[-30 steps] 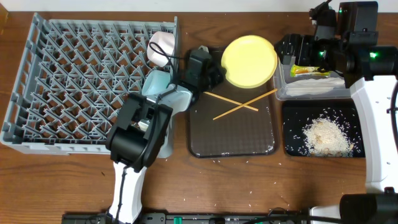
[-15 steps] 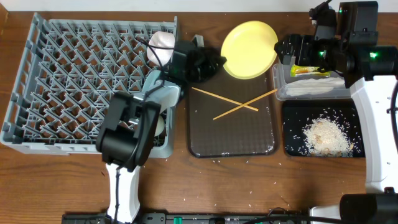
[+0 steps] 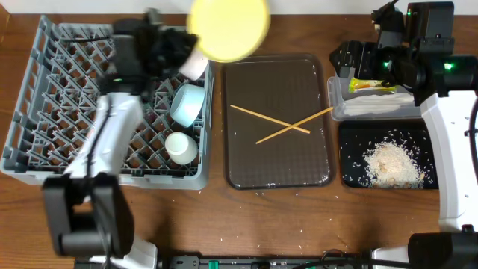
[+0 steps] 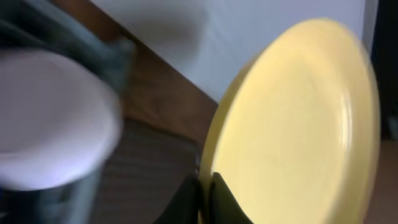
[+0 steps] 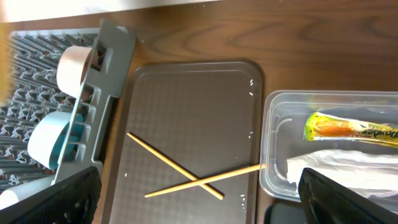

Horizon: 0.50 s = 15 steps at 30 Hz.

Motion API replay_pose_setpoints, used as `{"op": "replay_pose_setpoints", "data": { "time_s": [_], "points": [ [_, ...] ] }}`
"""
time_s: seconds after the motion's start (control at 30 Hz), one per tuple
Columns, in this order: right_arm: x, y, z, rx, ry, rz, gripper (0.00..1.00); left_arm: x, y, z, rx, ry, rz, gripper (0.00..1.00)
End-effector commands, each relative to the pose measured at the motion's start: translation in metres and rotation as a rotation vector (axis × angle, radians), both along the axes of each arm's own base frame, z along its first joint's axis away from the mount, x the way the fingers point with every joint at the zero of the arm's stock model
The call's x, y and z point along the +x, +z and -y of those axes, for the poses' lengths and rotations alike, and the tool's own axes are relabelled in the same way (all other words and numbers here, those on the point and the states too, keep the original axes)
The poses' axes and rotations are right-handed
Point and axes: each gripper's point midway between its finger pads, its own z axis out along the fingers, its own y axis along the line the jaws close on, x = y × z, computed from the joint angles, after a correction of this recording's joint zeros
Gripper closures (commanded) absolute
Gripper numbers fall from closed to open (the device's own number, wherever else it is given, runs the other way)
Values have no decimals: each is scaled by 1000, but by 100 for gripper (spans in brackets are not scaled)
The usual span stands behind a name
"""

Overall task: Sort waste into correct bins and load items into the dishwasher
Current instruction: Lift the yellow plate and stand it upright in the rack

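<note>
I should swing the yellow plate (image 3: 228, 28) over the dish rack's empty pegs (image 3: 97, 58) with my left gripper and stand it up there, because the plate sticks out past the grey dish rack's edge.
My left gripper (image 3: 179, 46) is shut on the rim of the round yellow plate (image 3: 228, 26) and holds it raised over the far right corner of the grey dish rack (image 3: 67, 97). In the left wrist view the fingers (image 4: 186, 202) pinch the plate's edge (image 4: 292, 124). The light blue bowl (image 3: 187, 103) and two white vessels (image 3: 181, 147) sit along the rack's right side. Two crossed chopsticks (image 3: 280, 123) lie on the brown tray (image 3: 299, 168). My right gripper (image 3: 345, 60) is open and empty above the clear tub (image 3: 334, 112), which holds the wrapper (image 3: 376, 84) and the napkin (image 3: 381, 101).
The black tray (image 3: 351, 175) at the front right holds a heap of rice (image 3: 392, 164). Loose rice grains lie on the table by the front edge (image 3: 302, 246). The right wrist view shows the chopsticks (image 5: 186, 177), the tub's rim (image 5: 268, 180) and the wrapper (image 5: 351, 127).
My left arm has lifted the yellow plate off the brown tray's far right corner and swung it left toward the rack. The right arm has not moved.
</note>
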Motion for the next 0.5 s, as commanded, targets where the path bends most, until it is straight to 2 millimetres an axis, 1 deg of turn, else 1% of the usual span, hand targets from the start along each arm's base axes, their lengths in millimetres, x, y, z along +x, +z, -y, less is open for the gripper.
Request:
{"op": "replay_pose_setpoints", "data": {
  "time_s": [0.0, 0.03, 0.1, 0.13, 0.17, 0.23, 0.3, 0.47],
  "points": [
    [-1, 4, 3, -8, 3, 15, 1, -14, 23, -61, 180, 87, 77, 92],
    [-1, 4, 3, -8, 3, 15, 1, -25, 25, -94, 274, 160, 64, 92],
    [-1, 4, 3, -8, 3, 15, 1, -36, 25, -129, 395, 241, 46, 92],
    [-1, 4, 3, -8, 3, 15, 1, -38, 25, -136, 425, 257, 43, 92],
    [-1, 4, 3, -8, 3, 15, 1, -43, 23, -157, 516, 306, 26, 92],
    [-1, 4, 3, -8, 3, 15, 1, -47, 18, -177, 620, 351, -1, 93],
    [-1, 4, 3, -8, 3, 15, 1, -55, 11, -200, 762, 416, -57, 93],
    [-1, 4, 3, -8, 3, 15, 1, -67, 10, -233, 982, 486, -126, 93]
  ]
}}
